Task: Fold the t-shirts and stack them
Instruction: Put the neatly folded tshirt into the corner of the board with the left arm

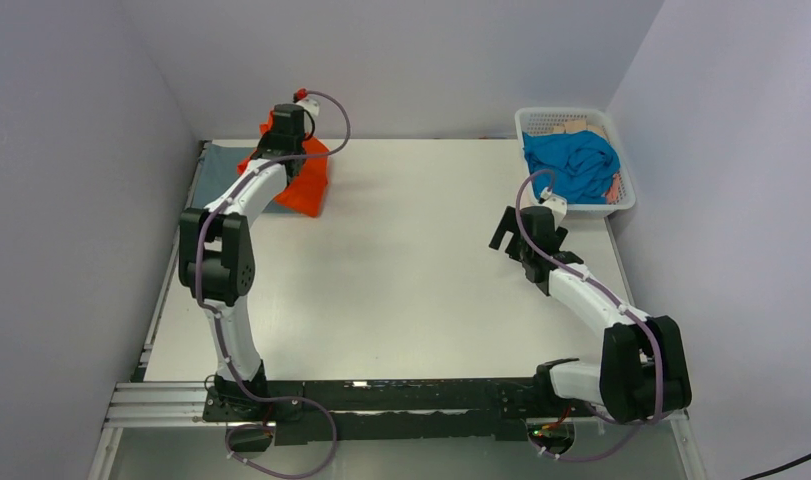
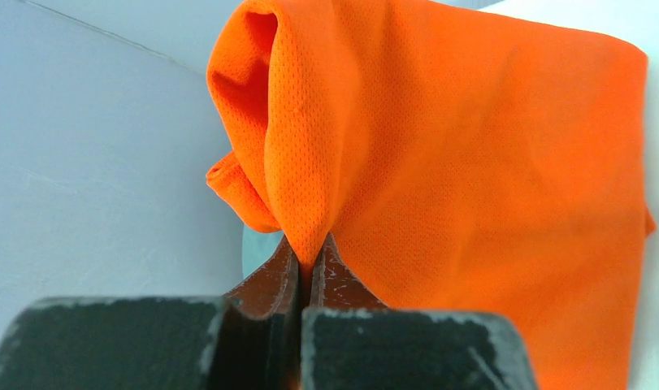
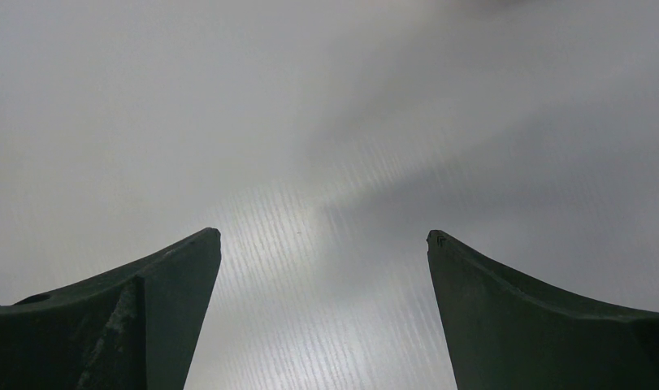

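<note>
The folded orange t-shirt (image 1: 309, 188) hangs creased from my left gripper over the grey-blue t-shirt, whose wall side (image 1: 217, 172) is clear. My left gripper should continue to pull the orange t-shirt there until the edges of the t-shirts meet.
My left gripper (image 1: 281, 140) is at the table's far left, shut on a fold of the bright orange t-shirt (image 1: 306, 185); the shirt hangs from it down onto the table. In the left wrist view the orange fabric (image 2: 472, 162) is pinched between the closed fingers (image 2: 281, 280). The grey-blue t-shirt (image 1: 221, 165) lies flat at the far left corner, partly under the orange one. The turquoise-blue t-shirt (image 1: 573, 162) is bunched in the white basket (image 1: 541, 120). My right gripper (image 1: 508, 232) is open and empty over bare table (image 3: 326, 162), right of centre.
The white lattice basket stands at the far right corner, with a pale orange item (image 1: 614, 188) under the turquoise shirt. Walls close in on the left, back and right. The black arm mount (image 1: 411, 400) runs along the near edge.
</note>
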{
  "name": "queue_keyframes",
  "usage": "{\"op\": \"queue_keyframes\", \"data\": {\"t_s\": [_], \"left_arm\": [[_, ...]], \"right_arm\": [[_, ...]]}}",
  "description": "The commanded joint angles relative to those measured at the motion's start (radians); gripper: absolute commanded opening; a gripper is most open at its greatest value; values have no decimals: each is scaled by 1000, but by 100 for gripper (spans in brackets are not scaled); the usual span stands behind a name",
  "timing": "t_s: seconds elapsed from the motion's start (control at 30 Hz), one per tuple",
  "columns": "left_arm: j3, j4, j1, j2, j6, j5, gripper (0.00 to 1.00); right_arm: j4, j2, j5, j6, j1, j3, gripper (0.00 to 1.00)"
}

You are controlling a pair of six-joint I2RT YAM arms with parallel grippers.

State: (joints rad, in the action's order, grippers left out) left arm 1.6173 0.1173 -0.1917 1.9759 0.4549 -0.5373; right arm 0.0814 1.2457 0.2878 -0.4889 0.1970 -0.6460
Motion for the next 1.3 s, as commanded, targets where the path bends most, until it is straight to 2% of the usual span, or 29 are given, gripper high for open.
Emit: {"op": "queue_keyframes", "data": {"t_s": [0.0,0.17,0.37,0.5,0.63,0.87,0.97,1.0,1.1,1.13,1.27], "left_arm": [[69,-20,24,-78,-30,23,0],[99,28,66,-98,-130,93,0],[75,29,108,-104,-120,128,0],[59,43,155,-94,-117,204,0],[95,52,190,-27,-119,248,0],[296,155,299,152,-130,276,0],[296,139,317,171,-130,266,0],[298,139,322,174,-135,266,4],[321,160,333,194,-178,238,77],[333,168,336,197,-195,228,97],[360,212,337,155,-284,185,100]], "right_arm": [[-5,2,31,15,-4,-44,100],[-7,-13,40,15,-5,-35,100],[-6,-22,48,12,-5,-32,100],[-3,-17,49,12,-6,-36,100],[4,-9,48,12,-8,-42,100],[14,1,38,6,-7,-52,100],[15,5,36,4,-8,-54,100],[16,5,36,1,-7,-55,100],[17,1,35,-1,-7,-57,100],[21,-1,39,-2,-7,-59,100],[36,-15,48,-8,-7,-62,100]]}}
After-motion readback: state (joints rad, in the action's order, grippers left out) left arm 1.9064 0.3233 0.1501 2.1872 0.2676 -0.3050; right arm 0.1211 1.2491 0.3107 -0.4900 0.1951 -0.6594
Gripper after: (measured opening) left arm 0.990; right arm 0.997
